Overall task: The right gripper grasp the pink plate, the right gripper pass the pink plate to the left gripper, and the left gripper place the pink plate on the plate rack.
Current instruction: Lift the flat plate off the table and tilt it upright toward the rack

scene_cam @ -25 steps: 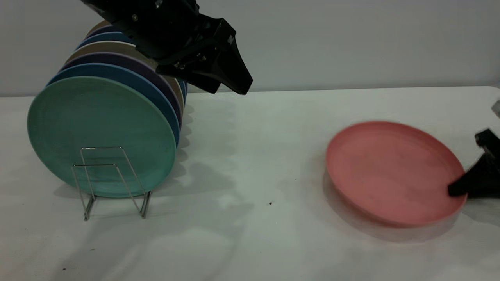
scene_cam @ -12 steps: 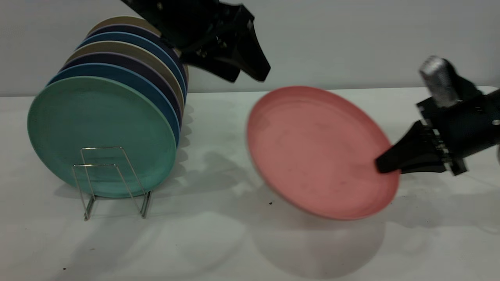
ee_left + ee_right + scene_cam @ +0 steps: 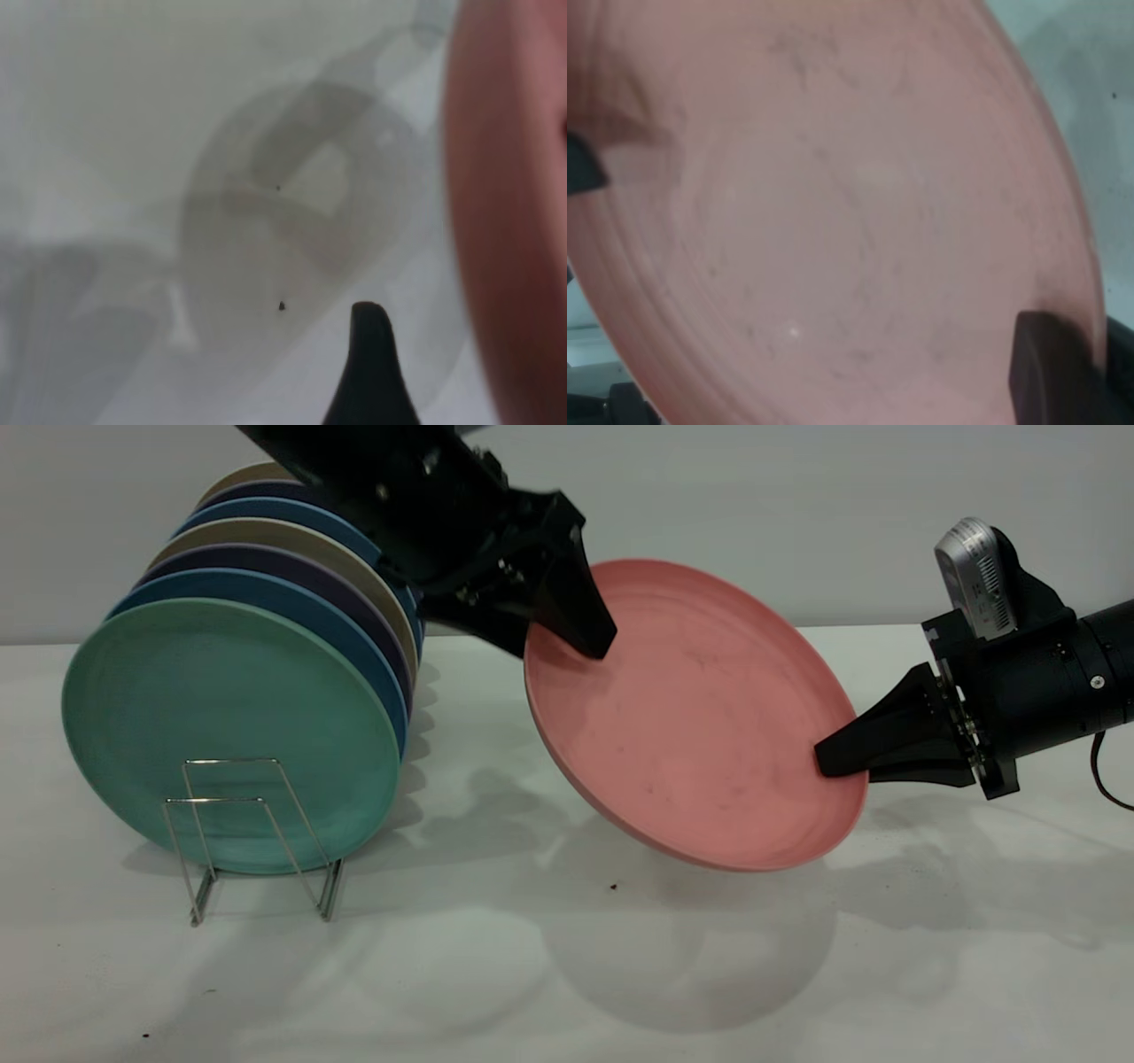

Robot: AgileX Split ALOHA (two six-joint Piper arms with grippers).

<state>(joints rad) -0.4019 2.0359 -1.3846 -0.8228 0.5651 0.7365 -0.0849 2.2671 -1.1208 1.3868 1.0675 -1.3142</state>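
Note:
The pink plate's lower rim is clamped in my right gripper while my left gripper's open fingers are on both sides of its upper rim, so next my left gripper should close before my right gripper opens and backs away.
The pink plate hangs tilted in the air above the table, its face towards the exterior camera. My right gripper is shut on its right rim; in the right wrist view one finger presses on the plate. My left gripper is open at the plate's upper left rim, one finger in front of the face and one behind. In the left wrist view one finger shows beside the plate. The plate rack stands at the left, its front loops bare.
A mint-green plate stands upright in the rack, with several blue, purple and beige plates behind it. The white table carries the plate's shadow and a few dark specks.
The right gripper has lifted the pink plate off the table and carried it left and up. The left gripper has come down and right, and its fingers now straddle the plate's upper left rim.

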